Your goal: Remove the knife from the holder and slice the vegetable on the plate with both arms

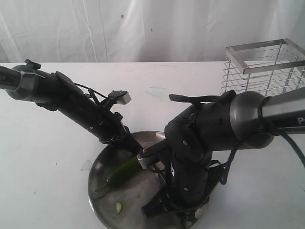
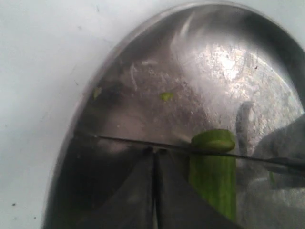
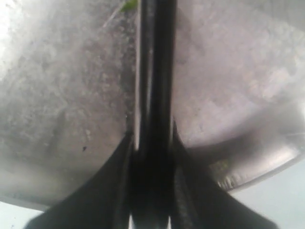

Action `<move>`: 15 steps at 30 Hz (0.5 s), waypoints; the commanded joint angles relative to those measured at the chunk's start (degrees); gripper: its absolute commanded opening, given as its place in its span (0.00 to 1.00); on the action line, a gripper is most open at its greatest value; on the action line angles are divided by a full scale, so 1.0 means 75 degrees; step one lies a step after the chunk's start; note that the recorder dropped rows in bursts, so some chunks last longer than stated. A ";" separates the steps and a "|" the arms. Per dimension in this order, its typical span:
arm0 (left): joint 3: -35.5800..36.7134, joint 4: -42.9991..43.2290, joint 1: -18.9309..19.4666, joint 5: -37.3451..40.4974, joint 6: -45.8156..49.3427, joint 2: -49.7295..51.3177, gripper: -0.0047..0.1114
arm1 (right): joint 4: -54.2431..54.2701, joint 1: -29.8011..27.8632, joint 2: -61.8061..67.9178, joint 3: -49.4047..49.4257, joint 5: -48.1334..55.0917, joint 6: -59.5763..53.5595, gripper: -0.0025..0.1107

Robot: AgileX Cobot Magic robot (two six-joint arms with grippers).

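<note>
I should raise my left gripper clear and open it over the vegetable's body [image 1: 123,172], because that gripper's closed fingers are beside the vegetable, near the knife's blade [image 2: 174,146].
The green vegetable [image 1: 121,174] lies on the steel plate [image 1: 97,188], its cut end [image 2: 213,140] facing the left wrist camera. My left gripper [image 2: 155,151] is shut, fingers pressed together, with the vegetable [image 2: 212,186] right beside them, not between them. It reaches down to the pod's right end in the exterior view [image 1: 137,153]. The knife [image 3: 155,71] is clamped in my right gripper [image 3: 152,143], low over the plate's near side [image 1: 155,207]. Its thin blade [image 2: 138,142] crosses just behind the cut end. The right arm hides most of the knife in the exterior view.
The chrome wire holder [image 1: 267,67] stands at the back right of the white table, with nothing showing inside it. A cut green slice [image 1: 119,207] and a small green scrap [image 2: 166,96] lie on the plate. Both arms crowd over the plate.
</note>
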 commanded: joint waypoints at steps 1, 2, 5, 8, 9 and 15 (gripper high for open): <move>0.0056 0.0512 -0.0061 0.0028 -0.0035 0.0159 0.04 | 0.0064 -0.0024 0.0242 0.0118 -0.0424 -0.0164 0.02; 0.0025 0.0426 -0.0061 0.0028 -0.0035 0.0086 0.04 | 0.0000 -0.0024 0.0242 0.0118 -0.0460 -0.0164 0.02; -0.0136 0.0184 -0.0029 0.0067 -0.0035 -0.0742 0.04 | 0.0000 -0.0024 0.0242 0.0118 -0.0460 -0.0164 0.02; -0.0136 0.0080 -0.0029 0.0449 -0.0140 -0.1600 0.04 | 0.0000 -0.0024 0.0242 0.0118 -0.0444 -0.0164 0.02; -0.0136 0.0111 -0.0029 0.0692 -0.0153 -0.1732 0.04 | 0.0000 -0.0024 0.0242 0.0118 -0.0444 -0.0164 0.02; 0.0547 0.0746 -0.0029 0.1571 -0.0359 -0.2133 0.04 | 0.0000 -0.0024 0.0242 0.0118 -0.0482 -0.0164 0.02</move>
